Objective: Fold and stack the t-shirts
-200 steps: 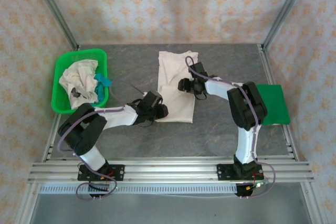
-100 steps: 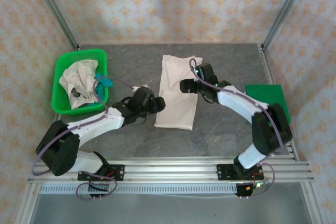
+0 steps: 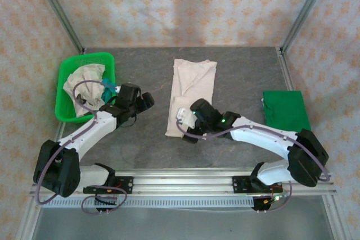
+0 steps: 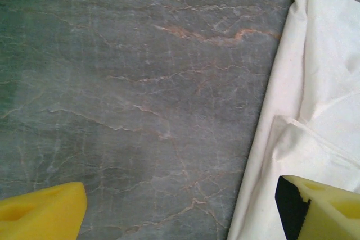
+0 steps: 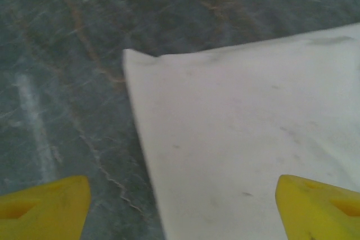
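The cream t-shirt's corner curls up limply, so I expect its near end to fold over onto the far half as I lift and carry it.
A cream t-shirt, folded into a long strip, lies flat in the middle of the table. My right gripper hangs open over its near end. The right wrist view has the shirt's corner between the spread yellow fingers, with nothing held. My left gripper is open to the left of the shirt, over bare table. In the left wrist view the shirt's edge runs down the right side. A crumpled cream shirt and a teal one lie in the basket.
The green plastic basket stands at the left edge, close behind my left arm. A folded green shirt lies at the right edge. Bare grey marbled tabletop surrounds the folded shirt. Metal frame posts stand at the back corners.
My left gripper has pulled back leftward off the shirt toward the basket. My right gripper has swung from the shirt's far part down to its near end.
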You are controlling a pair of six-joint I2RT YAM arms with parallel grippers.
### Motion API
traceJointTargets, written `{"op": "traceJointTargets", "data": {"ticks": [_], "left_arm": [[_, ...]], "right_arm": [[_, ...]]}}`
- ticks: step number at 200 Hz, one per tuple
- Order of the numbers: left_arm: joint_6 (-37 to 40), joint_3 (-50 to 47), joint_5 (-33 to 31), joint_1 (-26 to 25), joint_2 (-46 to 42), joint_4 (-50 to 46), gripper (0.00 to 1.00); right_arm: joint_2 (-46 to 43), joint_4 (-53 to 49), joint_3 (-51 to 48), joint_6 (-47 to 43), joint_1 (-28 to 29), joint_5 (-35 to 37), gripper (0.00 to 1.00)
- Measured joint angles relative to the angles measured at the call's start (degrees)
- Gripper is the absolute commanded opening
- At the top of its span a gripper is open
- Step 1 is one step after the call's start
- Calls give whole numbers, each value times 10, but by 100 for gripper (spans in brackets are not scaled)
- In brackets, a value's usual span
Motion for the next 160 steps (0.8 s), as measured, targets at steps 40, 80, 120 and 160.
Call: {"op": "traceJointTargets", "data": {"ticks": [40,80,120,160], "left_arm": [[0,-8,3,3,0,-3,88],[0,-11,3,3,1,-3,88],[0,-12,3,3,11,-3,88],[0,-15,3,3,14,-3,88]], "right_arm": [[71,3,0,-28,17,20,67],[125,12,8,-45,19,37,59],[162,30,22,-53,19,49,53],[180,31,30,-58,22,61,34]]}}
